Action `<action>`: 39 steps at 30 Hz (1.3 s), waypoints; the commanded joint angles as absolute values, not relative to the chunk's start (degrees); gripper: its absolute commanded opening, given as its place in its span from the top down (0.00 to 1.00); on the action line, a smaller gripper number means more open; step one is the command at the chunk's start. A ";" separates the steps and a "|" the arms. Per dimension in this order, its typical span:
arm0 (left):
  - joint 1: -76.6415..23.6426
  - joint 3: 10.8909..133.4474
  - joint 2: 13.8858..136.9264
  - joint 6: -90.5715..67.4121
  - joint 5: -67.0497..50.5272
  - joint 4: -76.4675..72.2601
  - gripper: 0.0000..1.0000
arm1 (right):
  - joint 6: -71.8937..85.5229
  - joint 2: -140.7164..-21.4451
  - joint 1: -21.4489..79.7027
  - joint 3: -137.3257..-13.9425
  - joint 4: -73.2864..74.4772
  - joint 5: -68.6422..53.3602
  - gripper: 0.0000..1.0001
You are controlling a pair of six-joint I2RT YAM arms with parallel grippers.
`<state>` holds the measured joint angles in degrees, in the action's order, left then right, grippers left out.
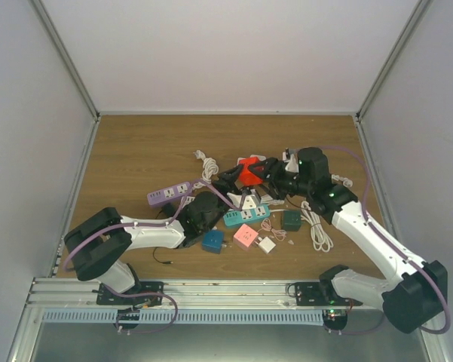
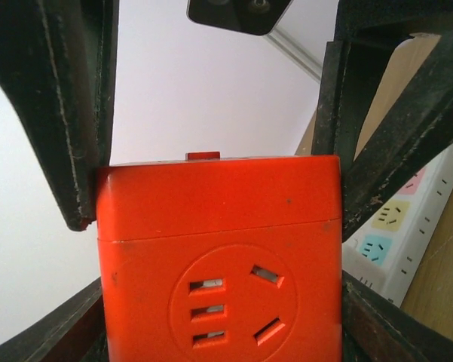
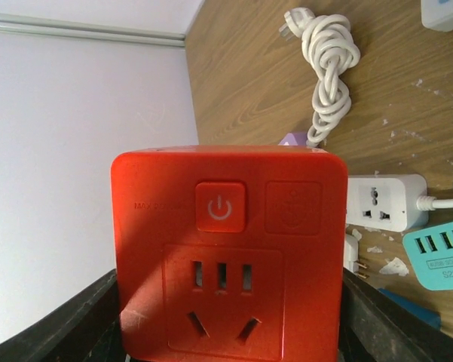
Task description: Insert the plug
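Next, my left gripper opens and moves away before my right gripper plugs the red cube socket [image 1: 249, 171] into the coloured-outlet white strip [image 2: 396, 226], because both grippers are on the socket now.
A red cube socket [image 1: 249, 172] is held above the middle of the table, between both grippers. My left gripper [image 1: 234, 183] is shut on its sides; the left wrist view shows a socket face [image 2: 218, 302] filling the space between the fingers [image 2: 75, 151]. My right gripper [image 1: 270, 170] is shut on it from the other side; the right wrist view shows the face with the power button [image 3: 220, 207]. A white plug on a coiled cable [image 3: 328, 68] lies on the table. A small white adapter with prongs [image 3: 352, 253] lies beside a white strip [image 3: 384, 202]. Neither gripper holds a plug.
Under the arms lie a purple strip [image 1: 169, 194], a teal strip [image 1: 246, 215], a blue cube [image 1: 212, 240], a pink cube [image 1: 246, 236], a small white cube [image 1: 266, 244], a dark green cube [image 1: 292, 220] and white coiled cables [image 1: 316, 226]. White walls surround the table.
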<state>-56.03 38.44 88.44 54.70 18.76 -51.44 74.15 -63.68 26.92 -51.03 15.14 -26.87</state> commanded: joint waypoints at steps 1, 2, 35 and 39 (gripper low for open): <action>-56.68 40.34 85.83 54.38 17.38 -54.03 0.37 | 67.49 -64.51 26.64 -52.66 17.00 -21.18 0.47; -56.66 40.87 85.56 53.39 17.77 -52.63 0.29 | 66.73 -64.48 26.68 -52.85 16.67 -21.17 0.48; -42.89 62.22 77.19 21.63 -27.76 2.19 0.53 | 36.32 -63.58 22.90 -54.94 17.38 -49.18 0.32; -42.89 62.31 76.86 22.54 -26.15 3.28 0.54 | 37.91 -64.92 22.96 -55.37 17.99 -44.48 0.25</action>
<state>-42.63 61.30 78.70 23.86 -22.72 5.80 39.20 -63.81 22.72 -54.96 21.23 -45.06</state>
